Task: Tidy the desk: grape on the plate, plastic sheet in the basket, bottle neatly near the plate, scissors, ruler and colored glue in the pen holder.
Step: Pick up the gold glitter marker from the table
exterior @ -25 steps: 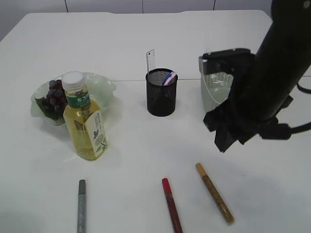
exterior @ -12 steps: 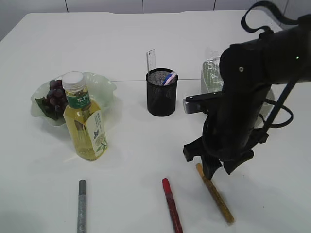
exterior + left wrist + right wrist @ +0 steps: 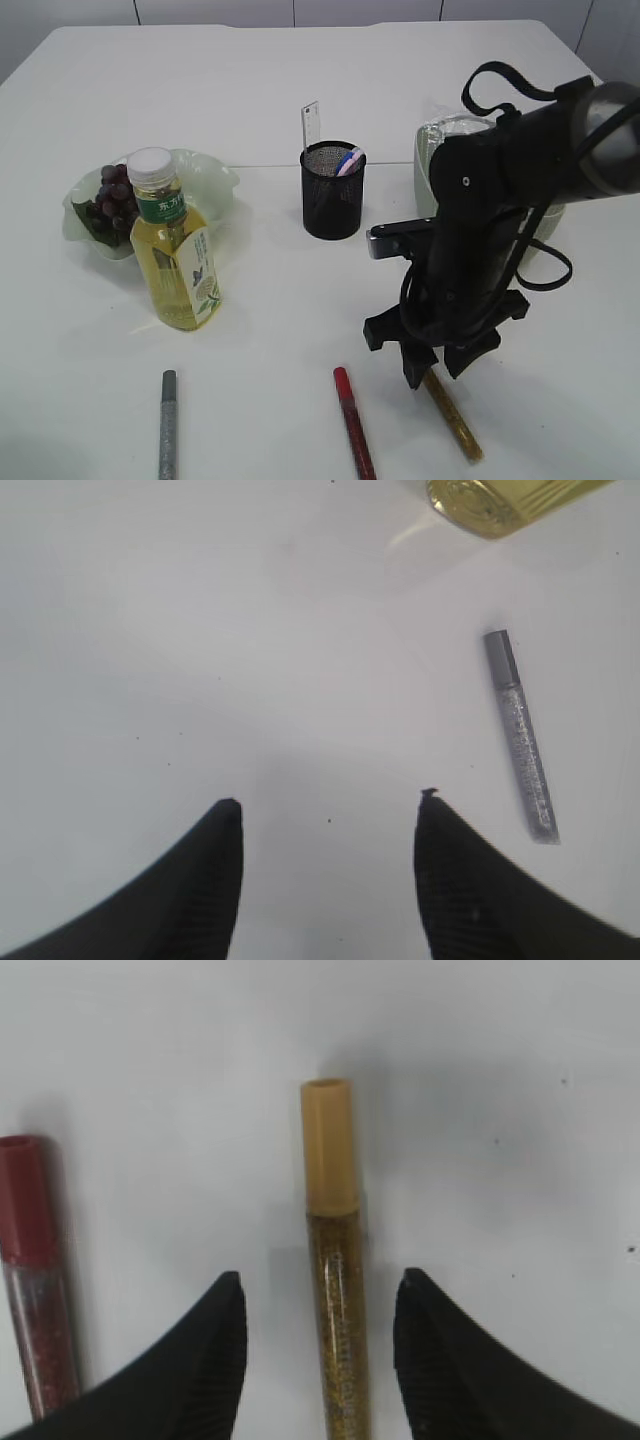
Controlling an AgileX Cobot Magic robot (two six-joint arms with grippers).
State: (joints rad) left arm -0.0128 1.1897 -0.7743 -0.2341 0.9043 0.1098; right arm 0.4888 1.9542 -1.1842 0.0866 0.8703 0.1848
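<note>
My gripper will make the ruler (image 3: 311, 123) in the pen holder shift and lean when it lowers the gold glue in, because open room (image 3: 325, 158) shows beside the ruler.
My right gripper (image 3: 432, 375) is low over the table front, open, with its jaws either side of the gold glue stick (image 3: 335, 1260) and a gap on both sides. In the right wrist view the gripper (image 3: 320, 1285) has the red glue stick (image 3: 35, 1260) to its left. The gold glue (image 3: 452, 415), red glue (image 3: 352, 420) and silver glue (image 3: 168, 425) lie along the front edge. My left gripper (image 3: 330, 805) hangs open over bare table, the silver glue (image 3: 520, 735) to its right. Grapes (image 3: 110, 200) sit on the pale green plate (image 3: 215, 180), and the bottle (image 3: 175, 245) stands beside it.
The black mesh pen holder (image 3: 333, 190) holds a ruler (image 3: 311, 125) and pink-and-blue scissors handles (image 3: 348, 160). A basket (image 3: 430, 175) with the plastic sheet (image 3: 445, 135) stands behind my right arm. The bottle's base (image 3: 490, 500) shows at the top of the left wrist view.
My right arm has swung from in front of the basket down and toward the front, ending low over the gold glue stick. Nothing on the table has moved.
</note>
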